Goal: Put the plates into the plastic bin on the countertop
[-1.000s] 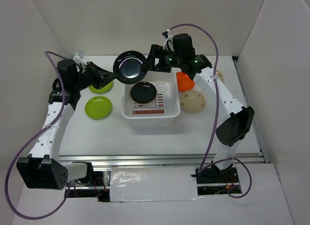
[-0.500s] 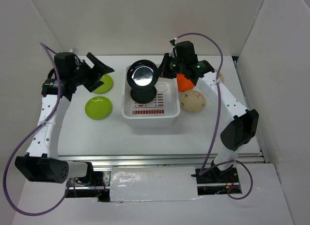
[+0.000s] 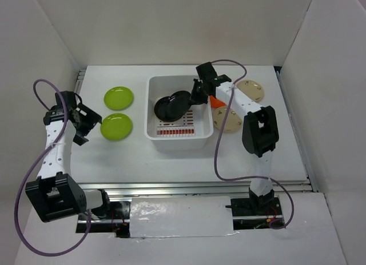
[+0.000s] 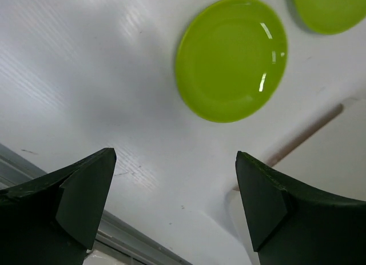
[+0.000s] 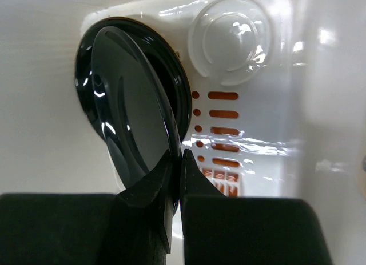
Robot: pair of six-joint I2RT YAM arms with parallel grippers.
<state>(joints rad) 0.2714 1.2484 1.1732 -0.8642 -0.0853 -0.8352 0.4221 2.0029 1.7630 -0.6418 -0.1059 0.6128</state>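
Note:
My right gripper is across the bin from the near lime green plate (image 3: 116,127), so my left gripper should pass the plate to it for stacking on the black plates (image 3: 172,107).
In the top view the white plastic bin (image 3: 201,132) stands mid-countertop (image 3: 171,162). One black plate (image 3: 164,111) lies inside it. A second black plate (image 3: 182,99) (image 5: 128,122) is tilted on edge against the first, and my right gripper (image 3: 194,97) (image 5: 178,157) is shut on its rim, low inside the bin (image 5: 251,133). My left gripper (image 3: 80,121) (image 4: 174,162) is open with nothing between its fingers. It hovers just left of the near lime green plate (image 3: 116,127) (image 4: 231,58). A second lime plate (image 3: 118,97) (image 4: 331,11) lies farther back.
An orange plate (image 3: 217,103) sits right of the bin, partly hidden by my right arm. A cream plate (image 3: 231,122) and another pale plate (image 3: 252,89) lie farther right. A metal rail (image 3: 194,188) runs along the front edge. White walls enclose both sides.
My left gripper opened, let go of the black plate and swung back left and down beside the lime plates. My right gripper shut on that plate and lowered it into the bin.

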